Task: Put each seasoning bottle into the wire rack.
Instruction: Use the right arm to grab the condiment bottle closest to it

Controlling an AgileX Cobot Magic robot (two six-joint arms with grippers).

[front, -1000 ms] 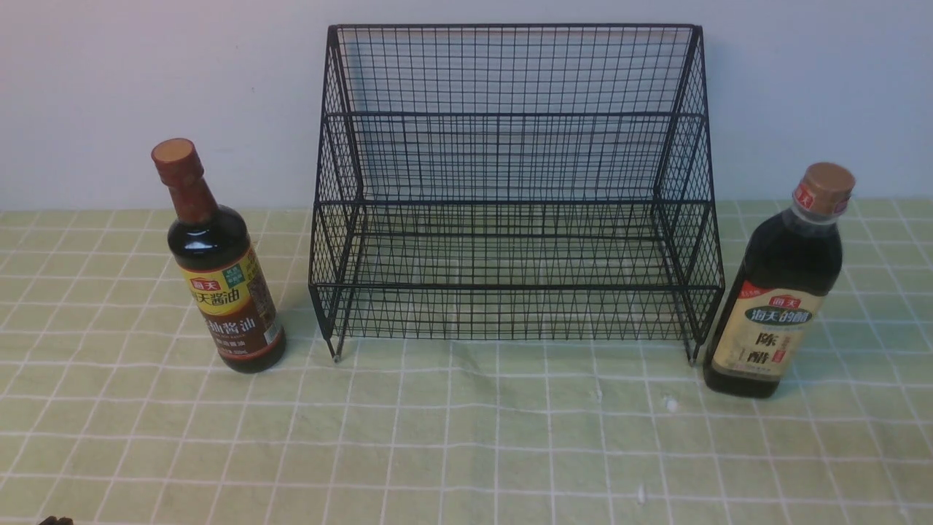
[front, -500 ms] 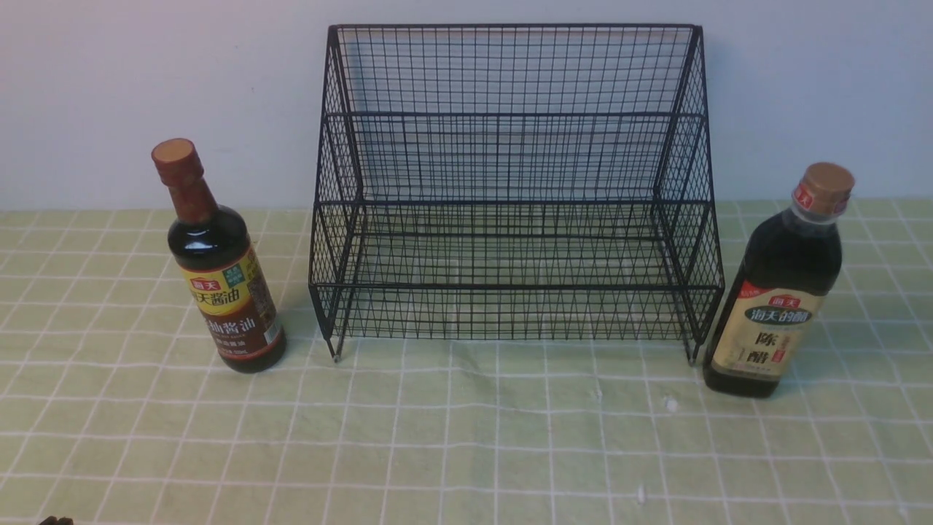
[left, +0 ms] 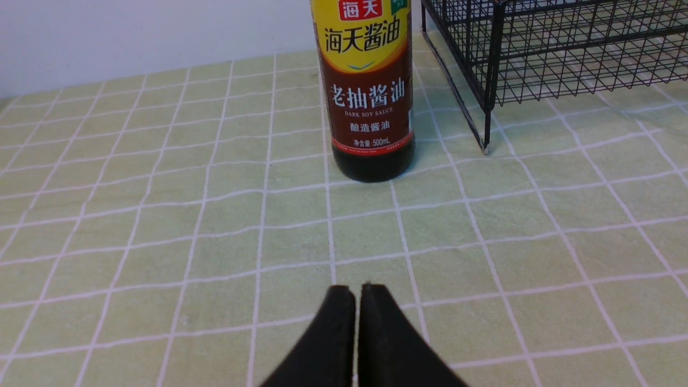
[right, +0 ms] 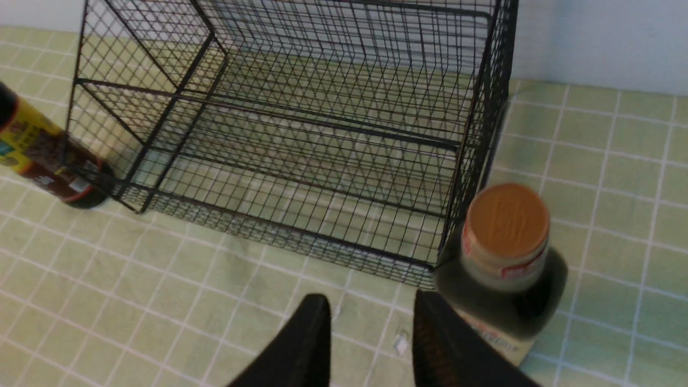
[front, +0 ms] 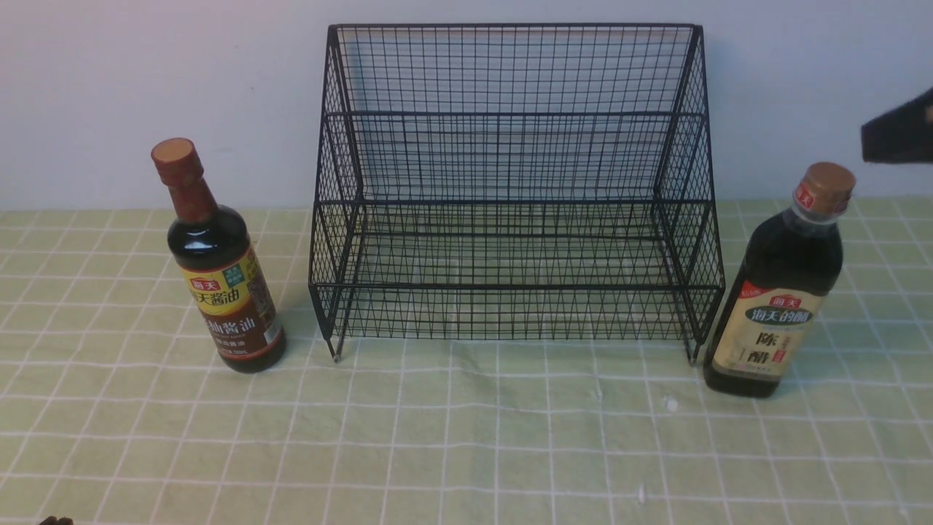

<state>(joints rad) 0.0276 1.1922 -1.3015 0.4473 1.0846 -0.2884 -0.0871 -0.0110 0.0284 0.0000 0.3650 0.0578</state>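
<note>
I expect the tan-capped bottle (front: 776, 287) to stand with its base fenced in when I lower it inside, because the rack's low front rail (front: 516, 287) has mesh below it.
The long-necked bottle (front: 221, 271) with red-brown cap stands upright left of the black wire rack (front: 514, 189); it also shows in the left wrist view (left: 368, 91). The tan-capped bottle (front: 783, 292) stands upright right of the rack, seen from above in the right wrist view (right: 505, 252). My left gripper (left: 357, 293) is shut and empty, low over the cloth in front of the long-necked bottle. My right gripper (right: 371, 306) is open and empty, high up, with the tan-capped bottle just beside one finger. A dark part of the right arm (front: 900, 135) shows at the front view's right edge.
A green checked cloth (front: 466, 437) covers the table. A pale wall (front: 146, 87) stands right behind the rack. Both shelves of the rack hold nothing. The rack's front foot (left: 485, 148) stands close beside the long-necked bottle.
A dark part of the right arm has come into the front view at the upper right, above the tan-capped bottle. The bottles and the rack have not moved.
</note>
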